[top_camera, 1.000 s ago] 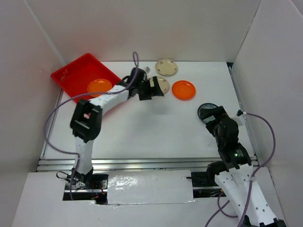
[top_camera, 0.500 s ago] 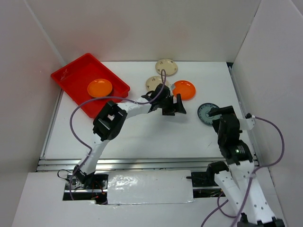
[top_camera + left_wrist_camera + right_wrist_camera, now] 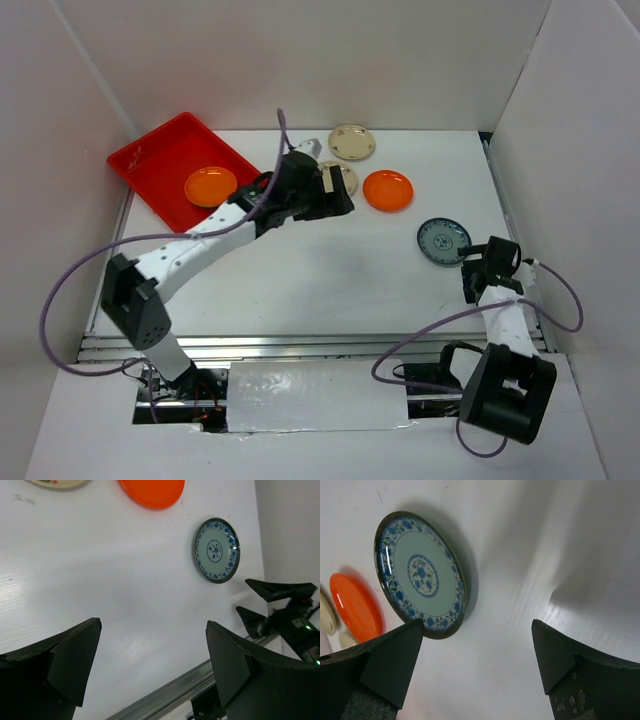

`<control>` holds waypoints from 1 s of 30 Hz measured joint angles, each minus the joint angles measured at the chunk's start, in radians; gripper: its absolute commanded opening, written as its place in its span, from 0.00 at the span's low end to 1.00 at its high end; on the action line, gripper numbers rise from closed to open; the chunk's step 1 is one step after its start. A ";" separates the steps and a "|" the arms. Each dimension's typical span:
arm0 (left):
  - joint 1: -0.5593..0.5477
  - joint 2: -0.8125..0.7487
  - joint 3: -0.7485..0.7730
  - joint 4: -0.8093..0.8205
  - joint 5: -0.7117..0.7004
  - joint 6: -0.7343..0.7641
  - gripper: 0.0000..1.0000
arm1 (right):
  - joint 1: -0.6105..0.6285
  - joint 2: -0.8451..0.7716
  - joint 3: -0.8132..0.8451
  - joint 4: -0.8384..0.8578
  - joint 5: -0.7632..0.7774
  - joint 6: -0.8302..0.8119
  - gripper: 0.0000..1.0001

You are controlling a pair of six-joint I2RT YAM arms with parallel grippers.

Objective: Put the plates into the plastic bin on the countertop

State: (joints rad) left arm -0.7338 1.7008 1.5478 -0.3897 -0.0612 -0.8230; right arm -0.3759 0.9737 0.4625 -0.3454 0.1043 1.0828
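Observation:
Next, my left gripper takes the teal plate (image 3: 443, 241) from my right gripper over the countertop's middle (image 3: 324, 236), because the plate lies by my right gripper, far from the red bin.
The red plastic bin (image 3: 160, 160) sits at the far left of the white countertop (image 3: 300, 270) and holds one orange plate (image 3: 211, 186). Outside it lie a beige plate (image 3: 351, 141), a second beige plate (image 3: 343, 176) partly hidden by my left gripper (image 3: 330, 196), an orange plate (image 3: 387, 190) and a teal patterned plate (image 3: 443, 241). The left gripper (image 3: 152, 665) hangs open and empty above bare countertop. My right gripper (image 3: 478, 270) is open and empty just near-right of the teal plate (image 3: 422, 575), which lies ahead of its left finger (image 3: 390, 665).
White walls close in the countertop on three sides, and a metal rail (image 3: 300, 347) runs along its front edge. The right wall (image 3: 570, 150) stands close to the right arm. Purple cables loop beside both arms.
The left gripper swung right toward the loose orange plate, then back left toward the nearer beige plate. The right arm drew back toward the front right, uncovering the teal plate.

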 measured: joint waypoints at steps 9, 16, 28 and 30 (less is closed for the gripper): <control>0.134 -0.398 -0.220 -0.148 -0.055 0.088 0.99 | -0.018 0.312 0.040 0.233 -0.137 -0.075 0.66; 0.286 -0.556 -0.316 -0.198 -0.056 0.137 0.99 | -0.021 0.393 0.057 0.284 -0.172 -0.087 0.37; 0.347 -0.486 -0.431 -0.080 0.117 0.138 0.99 | 0.083 0.293 0.097 0.222 -0.113 -0.111 0.00; 0.362 -0.451 -0.463 0.005 0.214 0.134 0.99 | 0.198 0.213 0.122 0.163 -0.050 -0.135 0.00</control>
State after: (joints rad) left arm -0.3714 1.2503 1.0843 -0.3847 0.1528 -0.6895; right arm -0.1780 1.1866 0.5842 -0.1825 0.0544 0.9474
